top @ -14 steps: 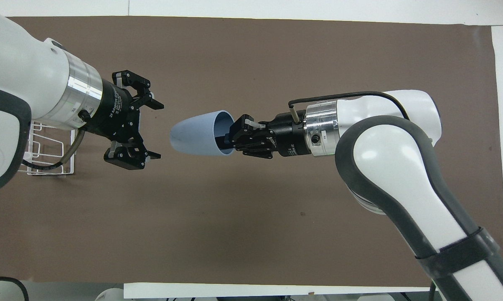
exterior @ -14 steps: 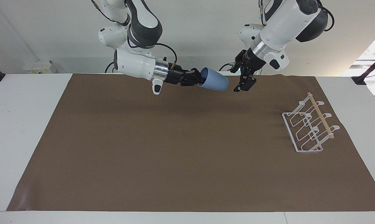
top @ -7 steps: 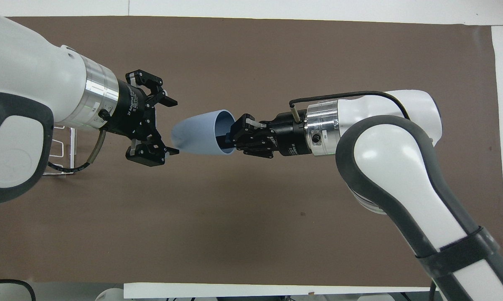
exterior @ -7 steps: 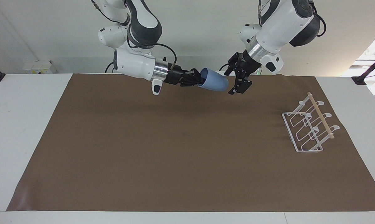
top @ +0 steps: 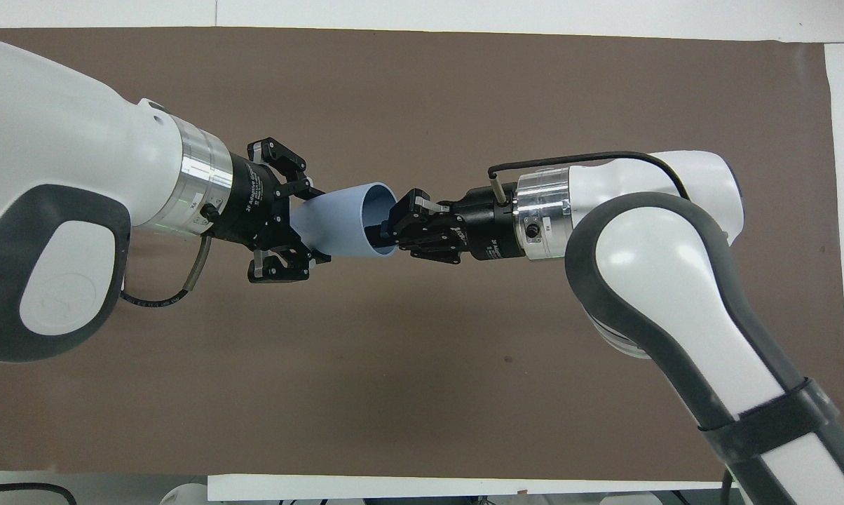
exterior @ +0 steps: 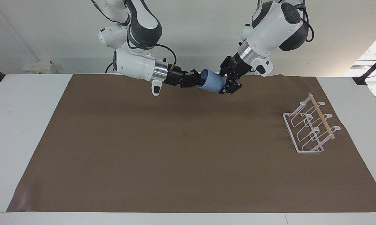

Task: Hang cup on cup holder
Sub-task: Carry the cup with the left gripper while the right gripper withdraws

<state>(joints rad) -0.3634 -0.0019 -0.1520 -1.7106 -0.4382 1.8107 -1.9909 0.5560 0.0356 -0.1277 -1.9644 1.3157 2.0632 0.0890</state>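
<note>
The light blue cup's opening (top: 378, 212) is wide open, so the cup (top: 331, 220) will slide over the holder's wire and sit at a tilt when I hang it up.
The light blue cup (exterior: 212, 83) is held on its side in the air over the middle of the mat. My right gripper (exterior: 198, 82) is shut on the cup's rim, one finger inside the mouth; it also shows in the overhead view (top: 388, 228) with the cup (top: 345, 224). My left gripper (exterior: 224, 82) is open, its fingers on either side of the cup's closed end, also seen from overhead (top: 319, 224). The white wire cup holder (exterior: 309, 128) with its wooden rod stands on the mat toward the left arm's end. My left arm hides it in the overhead view.
A brown mat (exterior: 175, 150) covers most of the white table (exterior: 25, 125). Nothing else stands on it besides the cup holder.
My left gripper has moved toward the cup and now straddles its closed end. My right gripper has held the cup almost still.
</note>
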